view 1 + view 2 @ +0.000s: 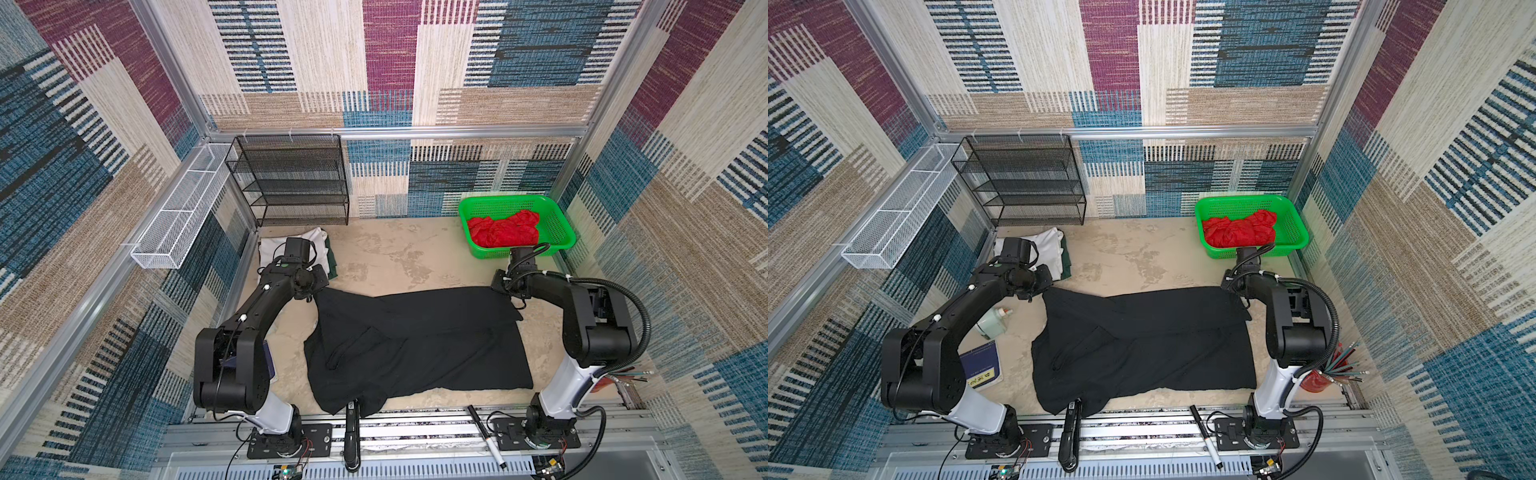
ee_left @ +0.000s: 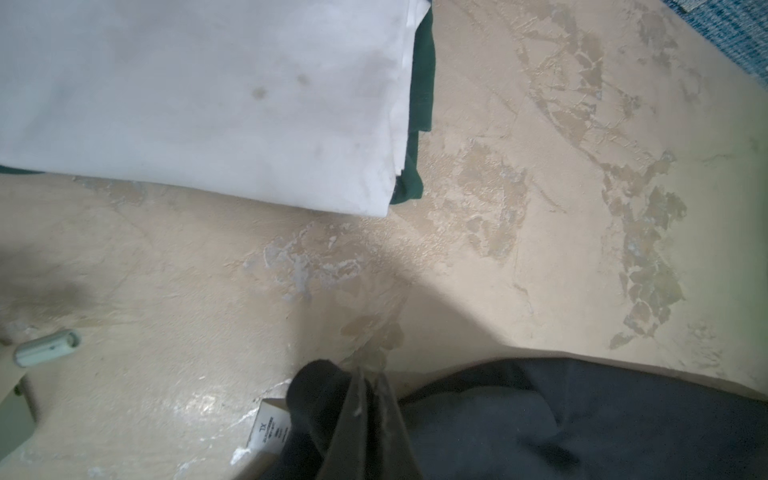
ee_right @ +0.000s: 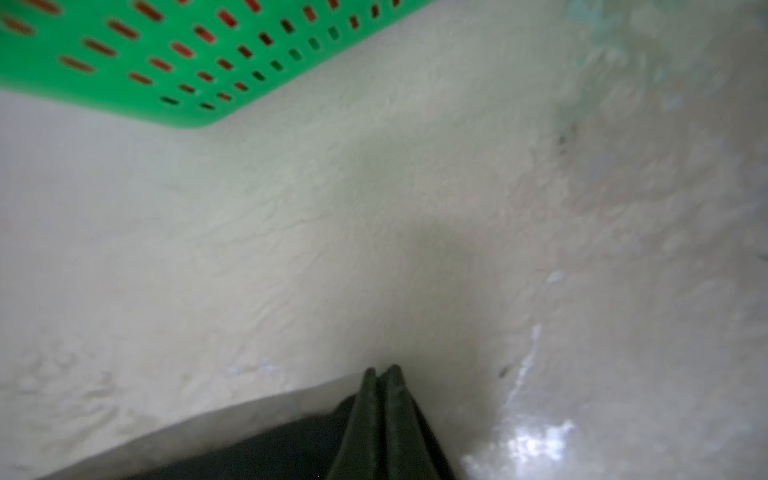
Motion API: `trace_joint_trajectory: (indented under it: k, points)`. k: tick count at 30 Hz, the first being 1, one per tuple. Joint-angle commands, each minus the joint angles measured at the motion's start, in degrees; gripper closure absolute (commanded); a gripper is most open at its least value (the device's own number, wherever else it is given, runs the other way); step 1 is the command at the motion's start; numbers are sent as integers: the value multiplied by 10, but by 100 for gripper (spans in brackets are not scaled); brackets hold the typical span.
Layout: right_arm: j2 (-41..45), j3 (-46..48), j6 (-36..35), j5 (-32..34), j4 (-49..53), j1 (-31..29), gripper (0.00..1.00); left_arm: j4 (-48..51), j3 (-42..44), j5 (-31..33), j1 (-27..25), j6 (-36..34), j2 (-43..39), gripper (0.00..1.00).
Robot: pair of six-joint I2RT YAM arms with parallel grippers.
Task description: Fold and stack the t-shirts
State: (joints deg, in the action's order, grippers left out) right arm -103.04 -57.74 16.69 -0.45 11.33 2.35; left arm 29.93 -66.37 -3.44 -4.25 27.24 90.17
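The black t-shirt's near sleeve sticks out onto the front rail [image 1: 369, 411], so the robot should pull the black t-shirt outward, away from its base, before the robot's left gripper folds the sleeve in.
The black t-shirt [image 1: 415, 345] [image 1: 1142, 345] lies spread and rumpled across the middle of the table. My left gripper [image 1: 309, 296] [image 1: 1034, 296] [image 2: 370, 374] is shut on its far left corner, with the white size label [image 2: 268, 428] beside the fingers. At the far right corner my right gripper [image 1: 503, 291] [image 1: 1231, 286] [image 3: 381, 370] is shut on the cloth's edge [image 3: 249, 453]. A folded white t-shirt [image 1: 1050, 249] [image 2: 208, 104] rests on a dark green one [image 1: 1065, 266] [image 2: 424, 83] at the back left. The red t-shirt [image 1: 503, 232] [image 1: 1239, 230] sits crumpled in the basket.
The green basket [image 1: 557, 220] [image 3: 124, 83] stands at the back right, close to my right wrist. A black wire shelf [image 1: 291, 183] and a white wire tray [image 1: 178, 212] line the back left. A bottle [image 1: 994, 324] and a blue book [image 1: 982, 365] lie under my left arm. A marker [image 1: 486, 436] lies on the front rail.
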Motion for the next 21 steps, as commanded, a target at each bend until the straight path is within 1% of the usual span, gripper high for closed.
trace_joint_trajectory:
  k: [1, 5, 9, 12, 17, 19, 20, 21]
  points:
    - [15, -1, -1, 10, -15, 1, 100, 3, -31, -13, 1, -24, 7, 100]
    - [46, 2, 13, 27, -20, 15, 100, 15, -85, 1, 3, -43, 26, 100]
    - [57, -8, 23, 28, -33, 27, 100, 18, -138, -4, 11, -53, 77, 100]
    - [30, -28, 24, 20, -43, 29, 100, -3, -183, -17, 15, -56, 137, 100]
    - [-30, -67, 32, 1, -70, 30, 100, 22, -330, -31, 22, -53, 273, 100]
    - [-39, -75, 36, 3, -84, 30, 100, 17, -369, -29, 23, -49, 310, 100]
    - [-39, -77, 37, 5, -89, 30, 94, 20, -388, -28, 24, -50, 326, 98]
    - [-38, -80, 36, 7, -92, 30, 75, 30, -407, -26, 25, -53, 340, 85]
